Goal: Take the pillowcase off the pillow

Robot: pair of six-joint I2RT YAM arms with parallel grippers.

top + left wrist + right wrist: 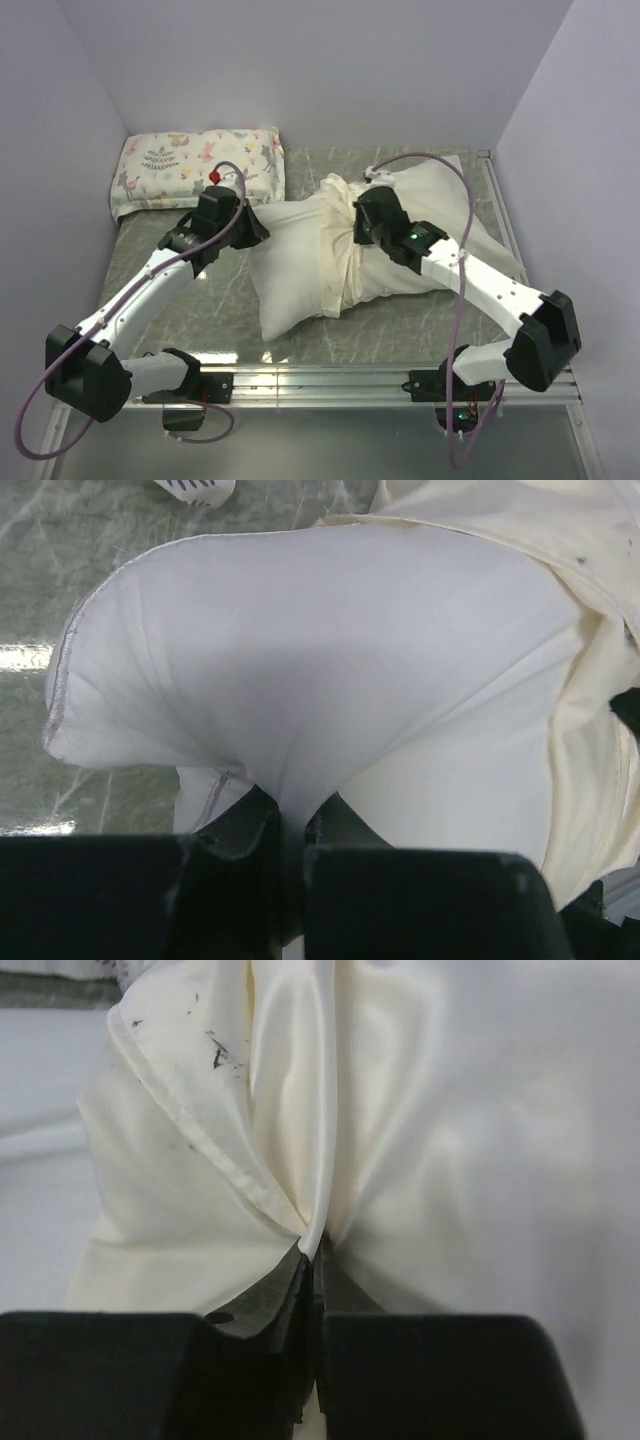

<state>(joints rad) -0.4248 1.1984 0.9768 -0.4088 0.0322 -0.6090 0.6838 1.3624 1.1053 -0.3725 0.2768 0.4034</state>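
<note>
My left gripper holds only the white pillow (pixel 275 218) and my right gripper holds the pillowcase's fold (pixel 343 212). I should keep pulling them apart until more of the pillow slides out.
The white pillow (pixel 285 275) lies across the middle of the table, its left half bare. The cream pillowcase (pixel 340 250) is bunched round its middle and covers its right part. My left gripper (pixel 250 226) is shut on a pinch of the pillow's bare left end. In the left wrist view, white fabric (pixel 300 660) runs into the closed jaws of the gripper (pixel 295 815), with the pillowcase's hem (pixel 590 680) at the right. My right gripper (pixel 362 226) is shut on a fold of the pillowcase near its open edge. In the right wrist view, the cream cloth (pixel 450 1110) gathers into the gripper (pixel 315 1250).
A smaller floral-and-animal printed pillow (pixel 195 170) lies at the back left against the wall. White walls close the back and both sides. A metal rail (pixel 330 378) runs along the near edge by the arm bases. Marble tabletop (pixel 190 300) shows at the front left.
</note>
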